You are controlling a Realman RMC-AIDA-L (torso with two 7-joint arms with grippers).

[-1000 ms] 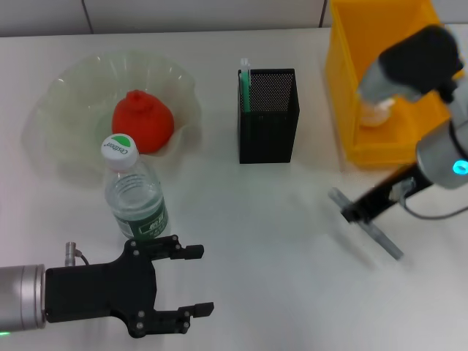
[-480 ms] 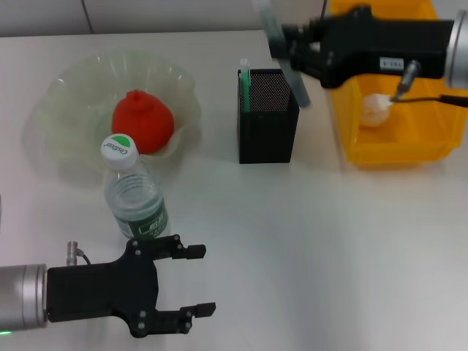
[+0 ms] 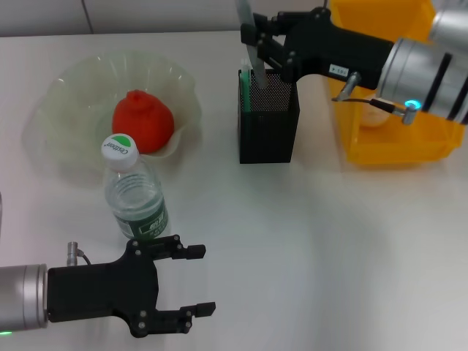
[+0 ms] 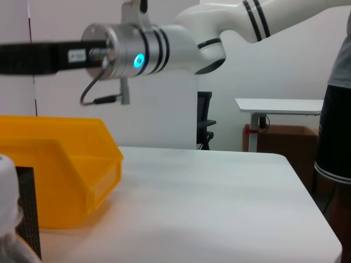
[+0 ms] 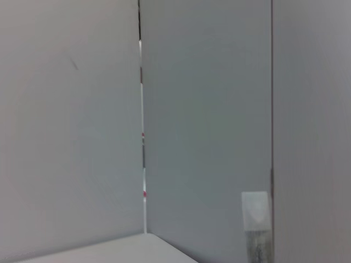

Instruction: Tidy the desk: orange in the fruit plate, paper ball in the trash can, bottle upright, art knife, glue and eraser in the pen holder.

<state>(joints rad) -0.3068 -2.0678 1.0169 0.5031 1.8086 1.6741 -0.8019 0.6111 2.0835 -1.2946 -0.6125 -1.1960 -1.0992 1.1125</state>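
The robot's right gripper should keep lowering the art knife and release it there, as the art knife's lower end (image 3: 259, 79) points into the pen holder's open top (image 3: 273, 93), clear of the pen holder's rim.
My right gripper (image 3: 257, 42) is shut on the grey art knife (image 3: 247, 33). It holds the knife nearly upright, with the lower end at the open top of the black mesh pen holder (image 3: 268, 126). A green stick (image 3: 246, 93) stands inside the holder. The orange (image 3: 142, 121) lies in the pale-green fruit plate (image 3: 69, 77). The bottle (image 3: 135, 194) stands upright in front of the plate. My left gripper (image 3: 196, 281) is open and empty, just in front of the bottle. The paper ball (image 3: 374, 118) lies in the yellow trash can (image 3: 380, 146), partly hidden by my right arm. The eraser is out of view.
The trash can stands right of the pen holder, and my right arm (image 3: 409, 62) reaches across it. The left wrist view shows the trash can (image 4: 60, 175), my right arm (image 4: 148, 46) and the bare white desk (image 4: 208, 208). The right wrist view shows mostly grey wall panels.
My right gripper has carried the art knife from the desk in front of the trash can up and left to the pen holder's top, turning it upright. The left arm has not moved.
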